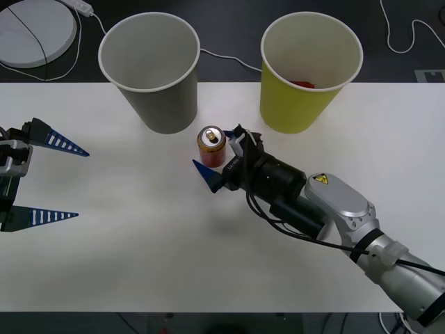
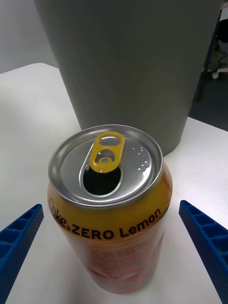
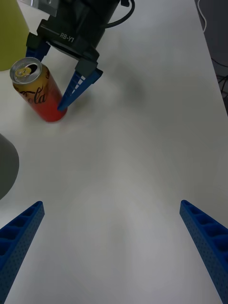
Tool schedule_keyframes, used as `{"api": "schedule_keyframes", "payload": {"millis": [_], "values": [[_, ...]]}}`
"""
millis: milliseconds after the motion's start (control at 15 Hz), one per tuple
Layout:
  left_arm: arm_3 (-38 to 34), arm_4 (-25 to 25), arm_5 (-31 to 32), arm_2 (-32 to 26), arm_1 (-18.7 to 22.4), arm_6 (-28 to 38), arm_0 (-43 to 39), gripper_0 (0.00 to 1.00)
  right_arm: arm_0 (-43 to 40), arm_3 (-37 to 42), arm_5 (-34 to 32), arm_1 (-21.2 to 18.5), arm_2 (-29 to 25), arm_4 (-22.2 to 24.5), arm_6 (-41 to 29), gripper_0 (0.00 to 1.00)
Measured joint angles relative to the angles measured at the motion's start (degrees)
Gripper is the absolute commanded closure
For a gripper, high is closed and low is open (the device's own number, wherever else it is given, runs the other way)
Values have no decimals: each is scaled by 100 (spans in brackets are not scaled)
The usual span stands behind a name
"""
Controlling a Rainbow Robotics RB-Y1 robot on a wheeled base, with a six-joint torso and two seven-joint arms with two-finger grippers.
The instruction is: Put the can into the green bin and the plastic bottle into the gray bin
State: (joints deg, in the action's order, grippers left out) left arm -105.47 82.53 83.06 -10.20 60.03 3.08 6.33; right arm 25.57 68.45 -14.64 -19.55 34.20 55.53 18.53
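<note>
My gripper will carry this can over, and I should expect another can lying at the bottom of the green bin (image 1: 295, 104) then, because a red patch (image 1: 303, 84) shows inside it.
The can (image 1: 211, 145) stands upright on the white table, its top opened, just in front of the gap between the gray bin (image 1: 154, 76) and the green bin (image 1: 306, 87). My right gripper (image 1: 213, 149) is open with one blue finger on each side of the can, not pressing it. Seen from the right wrist, the can (image 2: 111, 213) sits between the fingers (image 2: 19, 237), with the gray bin (image 2: 128, 61) right behind it. My left gripper (image 1: 81, 184) hangs open at the table's left, apart from everything. The plastic bottle is out of view.
Something red (image 1: 303, 84) lies inside the green bin. A round white device (image 1: 31, 31) and cables (image 1: 410, 38) lie on the dark surface behind the table. The left wrist view shows bare table (image 3: 142, 166) between my left fingers and the can (image 3: 35, 90).
</note>
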Motion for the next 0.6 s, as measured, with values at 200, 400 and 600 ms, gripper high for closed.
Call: {"api": "schedule_keyframes", "payload": {"millis": [200, 400, 600], "values": [[0, 0, 0, 0, 0, 0, 0, 0, 57, -31, 28, 16, 57, -4, 1, 31], [0, 0, 0, 0, 0, 0, 0, 0, 82, -28, 64, 21, 105, -5, -21, 100], [0, 0, 0, 0, 0, 0, 0, 0, 108, -34, 67, 21, 113, -2, -21, 100]]}}
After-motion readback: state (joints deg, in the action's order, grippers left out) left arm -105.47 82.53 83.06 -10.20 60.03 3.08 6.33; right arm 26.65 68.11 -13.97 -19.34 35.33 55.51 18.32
